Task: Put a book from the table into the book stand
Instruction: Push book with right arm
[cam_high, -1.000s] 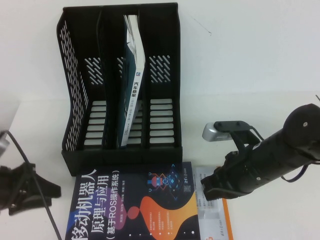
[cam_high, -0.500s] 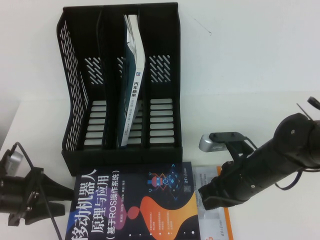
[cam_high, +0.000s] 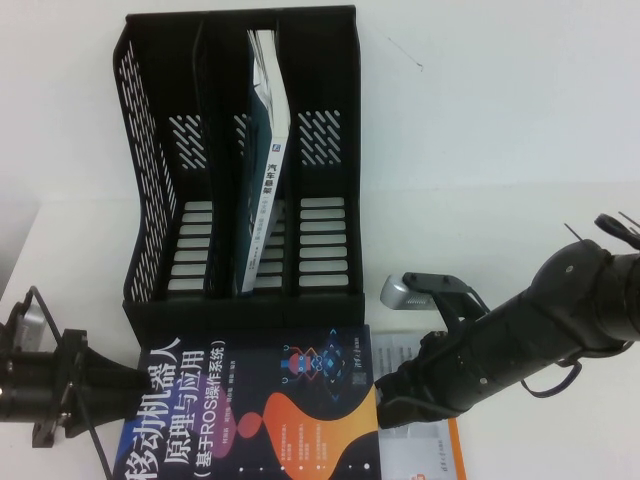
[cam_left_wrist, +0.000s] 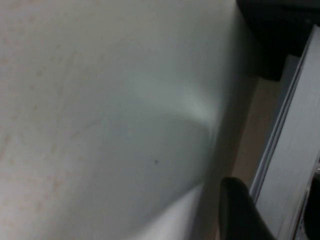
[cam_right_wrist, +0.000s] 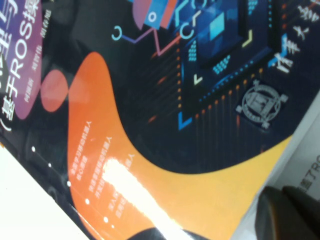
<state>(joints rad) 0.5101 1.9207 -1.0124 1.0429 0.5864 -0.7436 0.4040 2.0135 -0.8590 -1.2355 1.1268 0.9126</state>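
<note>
The ROS2 book (cam_high: 412, 445) pokes out (cam_high: 397, 350) only far away from my left gripper. It will stay behind, lying flat, when I lift the navy book.
The dark navy book (cam_high: 255, 415) lies flat on top of the white-and-orange ROS2 book in front of the black three-slot book stand (cam_high: 330, 150). My left gripper (cam_high: 125, 385) is at the book's left edge. In the left wrist view (cam_left_wrist: 277, 215) it is open, and the book's white page edge (cam_left_wrist: 292, 150) sits between one dark finger (cam_left_wrist: 240, 212) and the other at the frame edge. My right gripper (cam_high: 395, 405) is at the book's right edge. In the right wrist view (cam_right_wrist: 290, 212) it is shut, its tips resting beside the book's cover (cam_right_wrist: 165, 115).
A thin teal book (cam_high: 268, 170) with a white spine leans in the stand's middle slot; the two outer slots hold nothing. A white-and-orange ROS2 book (cam_high: 430, 450) lies under the navy book's right side, below my right gripper.
Both grippers have closed in on the book from either side. The right one moved left and down, the left one moved right. The book has shifted slightly left and turned a little.
</note>
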